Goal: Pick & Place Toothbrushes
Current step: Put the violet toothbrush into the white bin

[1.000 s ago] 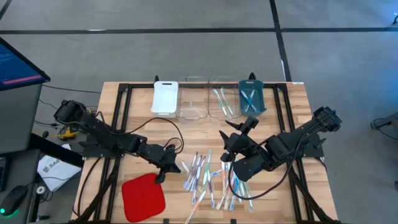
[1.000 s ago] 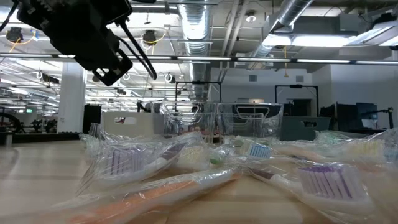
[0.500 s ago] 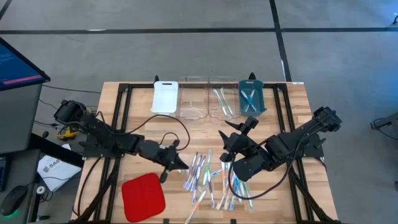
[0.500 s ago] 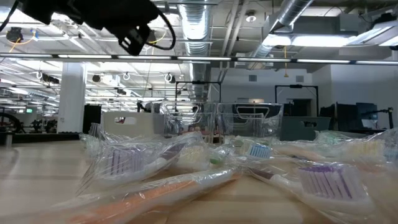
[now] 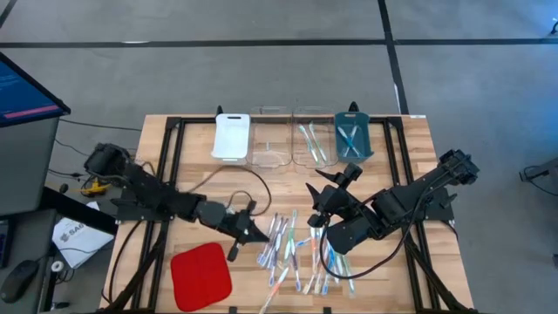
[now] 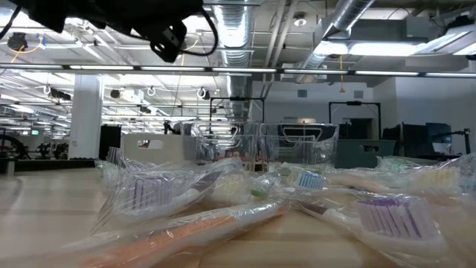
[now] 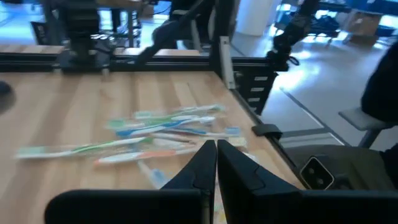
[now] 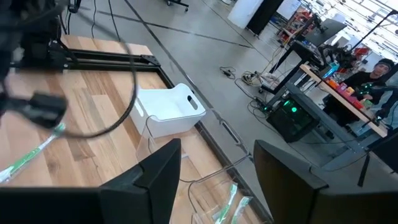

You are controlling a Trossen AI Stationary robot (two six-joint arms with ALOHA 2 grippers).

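Note:
My shut left gripper is crowding the edge of the toothbrush pile [image 5: 266,251]. It should back off over the red pad [image 5: 201,276] before my open right gripper reaches in.
Several toothbrushes [image 5: 292,253] in clear wrappers lie in a loose pile on the wooden table, near its front edge; they also show in the left wrist view [image 7: 161,134] and close up in the low view [image 6: 223,201]. My left gripper [image 5: 253,231] hovers just left of the pile, shut and empty, pointing almost level toward it [image 7: 216,149]. My right gripper [image 5: 334,180] hangs high above the pile's far side, open with nothing between its fingers [image 8: 217,168]. More toothbrushes lie in a clear tray [image 5: 311,139] and a blue tray [image 5: 351,138].
A red square pad [image 5: 200,275] lies at the front left. A white tray [image 5: 231,137] and a clear tray [image 5: 270,139] stand in the far row. Black frame rails [image 5: 170,166] run along the table's sides. A person [image 8: 379,74] sits in the room beyond.
My left gripper has tipped up from slanting down to nearly level, rolled a little, and shifted slightly toward the toothbrush pile, staying shut. The toothbrushes have not moved.

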